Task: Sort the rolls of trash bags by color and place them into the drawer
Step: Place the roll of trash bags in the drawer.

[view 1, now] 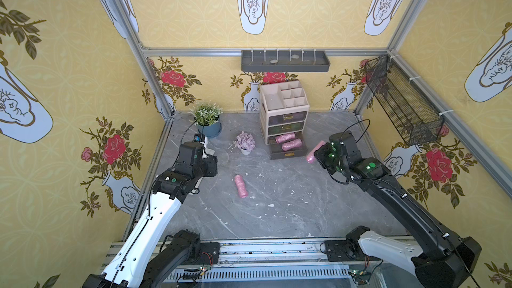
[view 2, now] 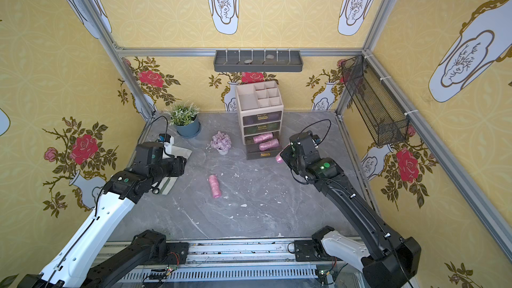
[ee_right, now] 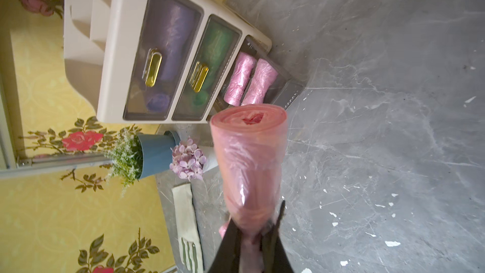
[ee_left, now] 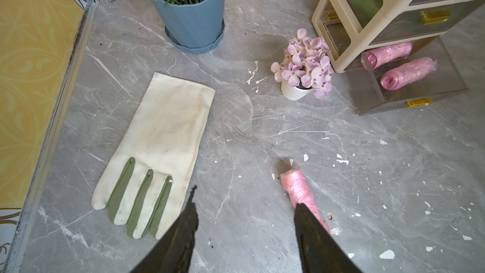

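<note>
My right gripper keeps carrying its pink roll (view 1: 314, 152) in until it lies among the matching pink rolls in the open bottom drawer (view 1: 287, 146).
My right gripper (ee_right: 256, 221) is shut on one end of a pink roll (ee_right: 249, 158), held in the air just right of the open bottom drawer (view 1: 288, 155). In that drawer lie two pink rolls (view 1: 285, 137) (view 1: 291, 144). The two upper drawers are shut, and purple rolls (ee_right: 170, 35) and green rolls (ee_right: 215, 48) show through their fronts. Another pink roll (view 1: 240, 186) (ee_left: 299, 190) lies loose mid-table. My left gripper (ee_left: 246, 196) hovers open over the table at the left, with that loose roll beside one finger and nothing between the jaws.
A cream and green glove (ee_left: 162, 137) lies flat under the left arm. A blue plant pot (view 1: 209, 127) and a small lilac flower pot (view 1: 245, 142) stand left of the beige drawer unit (view 1: 282, 103). A wire basket (view 1: 401, 101) hangs on the right wall.
</note>
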`<state>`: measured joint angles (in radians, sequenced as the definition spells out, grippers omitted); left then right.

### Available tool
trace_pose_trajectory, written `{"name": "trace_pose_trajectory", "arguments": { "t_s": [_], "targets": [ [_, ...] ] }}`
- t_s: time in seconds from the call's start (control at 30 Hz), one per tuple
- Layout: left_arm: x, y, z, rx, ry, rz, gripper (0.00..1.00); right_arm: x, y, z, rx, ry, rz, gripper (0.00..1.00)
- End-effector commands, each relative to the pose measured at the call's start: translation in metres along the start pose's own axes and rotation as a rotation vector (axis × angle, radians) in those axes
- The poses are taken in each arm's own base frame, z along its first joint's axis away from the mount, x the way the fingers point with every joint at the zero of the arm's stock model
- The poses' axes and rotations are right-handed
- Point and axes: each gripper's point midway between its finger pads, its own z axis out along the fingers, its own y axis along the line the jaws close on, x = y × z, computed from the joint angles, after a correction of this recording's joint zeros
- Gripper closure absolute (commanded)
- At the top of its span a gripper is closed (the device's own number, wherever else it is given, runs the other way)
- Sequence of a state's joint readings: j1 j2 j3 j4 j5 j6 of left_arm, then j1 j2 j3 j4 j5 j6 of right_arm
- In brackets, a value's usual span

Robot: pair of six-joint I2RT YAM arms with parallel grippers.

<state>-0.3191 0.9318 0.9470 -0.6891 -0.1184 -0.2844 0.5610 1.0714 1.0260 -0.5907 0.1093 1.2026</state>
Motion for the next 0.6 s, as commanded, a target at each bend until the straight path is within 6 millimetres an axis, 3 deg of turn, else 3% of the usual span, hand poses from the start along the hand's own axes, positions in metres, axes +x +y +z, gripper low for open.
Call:
{"name": "trace_pose_trajectory", "arguments": {
  "t_s": [0.0,0.33,0.57],
  "targets": [
    [-0.003,-0.002,0.001,0.015,-0.009,-0.006,0.40,-0.011,0.006,0.009,-0.047,-0.038,0.125,0.86],
    [-0.003,-0.002,-0.002,0.016,-0.020,-0.003,0.40,-0.017,-0.009,0.062,-0.032,-0.042,0.349,0.87],
    [-0.003,-0.003,-0.002,0.019,-0.022,0.000,0.39,-0.016,0.002,0.094,-0.042,-0.018,0.390,0.87]
  ]
}}
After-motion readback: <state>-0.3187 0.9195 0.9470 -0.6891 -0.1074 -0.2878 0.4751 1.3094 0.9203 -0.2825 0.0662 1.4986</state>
